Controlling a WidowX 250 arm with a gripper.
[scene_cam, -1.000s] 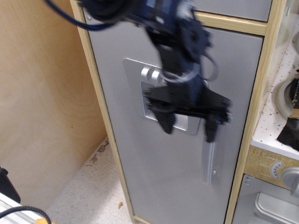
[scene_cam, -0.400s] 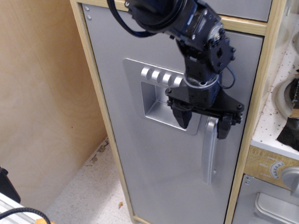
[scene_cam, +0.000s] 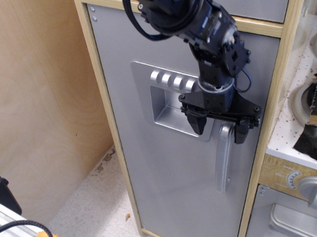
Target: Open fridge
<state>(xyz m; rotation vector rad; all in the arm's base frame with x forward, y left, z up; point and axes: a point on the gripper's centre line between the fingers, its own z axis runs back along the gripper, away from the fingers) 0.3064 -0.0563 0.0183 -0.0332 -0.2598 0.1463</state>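
Note:
I can see screws [scene_cam: 94,13] in the door's top corner, across from its handle, so the silver-grey door [scene_cam: 173,167] will swing outward about that door edge when I pull.
The fridge [scene_cam: 171,180] is a tall toy unit with a light wood frame and a silver-grey door, shut flush in its frame. Its recessed dispenser panel [scene_cam: 166,105] shows a row of round knobs. The curved vertical silver handle [scene_cam: 223,158] sits at the door's right side. My black gripper [scene_cam: 220,131] is open, one finger left of the handle's top and the other finger [scene_cam: 241,131] right of it. The jaws straddle the handle's upper end without closing on it.
A plywood wall [scene_cam: 43,101] stands left of the fridge. A speckled floor [scene_cam: 94,209] lies below. To the right is a white counter with stove burners [scene_cam: 303,100], and below it a small silver oven door with a round dial [scene_cam: 293,180].
The gripper has moved right and slightly down from in front of the dispenser panel, and its open fingers now straddle the top of the handle. The door has not moved.

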